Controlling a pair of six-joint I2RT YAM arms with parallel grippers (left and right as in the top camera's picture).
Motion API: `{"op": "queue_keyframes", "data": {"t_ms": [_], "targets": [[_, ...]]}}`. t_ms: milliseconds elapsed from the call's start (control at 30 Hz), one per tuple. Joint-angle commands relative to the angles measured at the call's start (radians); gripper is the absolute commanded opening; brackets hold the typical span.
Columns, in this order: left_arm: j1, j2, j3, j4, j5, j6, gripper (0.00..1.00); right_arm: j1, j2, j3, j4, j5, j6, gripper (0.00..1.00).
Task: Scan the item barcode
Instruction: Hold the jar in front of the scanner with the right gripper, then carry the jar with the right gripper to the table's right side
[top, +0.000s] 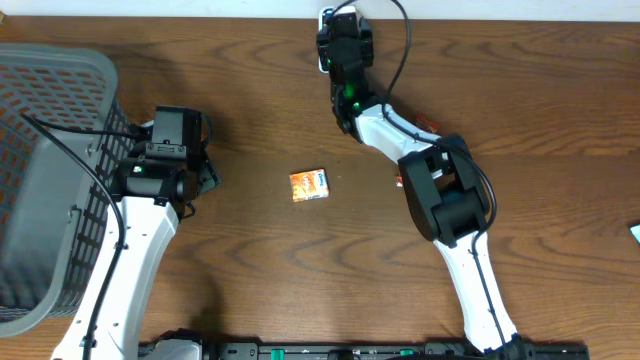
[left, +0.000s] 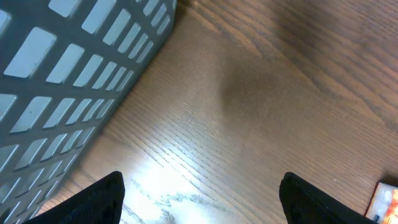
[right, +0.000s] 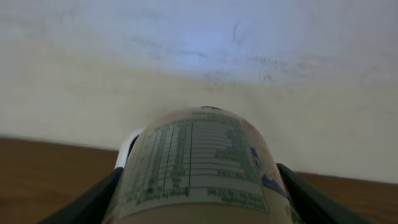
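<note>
I carry on with my right gripper, with the container (right: 198, 167) between both fingers, to the clear wood (top: 606, 210) beside the teal object, and let go once the container stands upright.
The item is a round container (right: 196, 168) with a pale label; a green nutrition table faces the right wrist camera, and no barcode shows. My right gripper (right: 202, 199) is shut on it, one dark finger (right: 93, 202) on each side. It points at a pale wall beyond the table's far edge. In the overhead view this gripper (top: 338, 25) is at the table's far edge and covers most of the container. My left gripper (left: 200, 186) stands open over bare wood beside the basket, with nothing between its fingers.
A grey slatted basket (top: 40, 110) fills the left side, its wall (left: 68, 68) close to my left gripper (top: 205, 170). A small orange packet (top: 309, 185) lies flat mid-table, also at the lower right edge of the left wrist view (left: 385, 202). A white object (top: 635, 232) pokes in at the right edge.
</note>
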Motion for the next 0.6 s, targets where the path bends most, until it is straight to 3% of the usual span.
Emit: {"op": "queue_keyframes", "data": {"t_ms": [0, 133, 333, 467, 567], "targets": [[0.002, 0.003, -0.001, -0.003, -0.002, -0.01, 0.8, 0.022, -0.202, 0.027, -0.074, 0.075, -0.08, 0.51], [0.002, 0.003, -0.001, -0.003, -0.002, -0.01, 0.8, 0.015, -0.347, 0.027, -0.34, 0.139, -0.071, 0.56], [0.002, 0.003, -0.001, -0.003, -0.002, -0.01, 0.8, -0.065, -0.552, 0.027, -0.913, 0.126, 0.236, 0.5], [0.002, 0.003, -0.001, -0.003, -0.002, -0.01, 0.8, -0.185, -0.637, 0.027, -1.225, 0.033, 0.382, 0.53], [0.002, 0.003, -0.001, -0.003, -0.002, -0.01, 0.8, -0.289, -0.65, 0.027, -1.374, -0.023, 0.412, 0.59]]}}
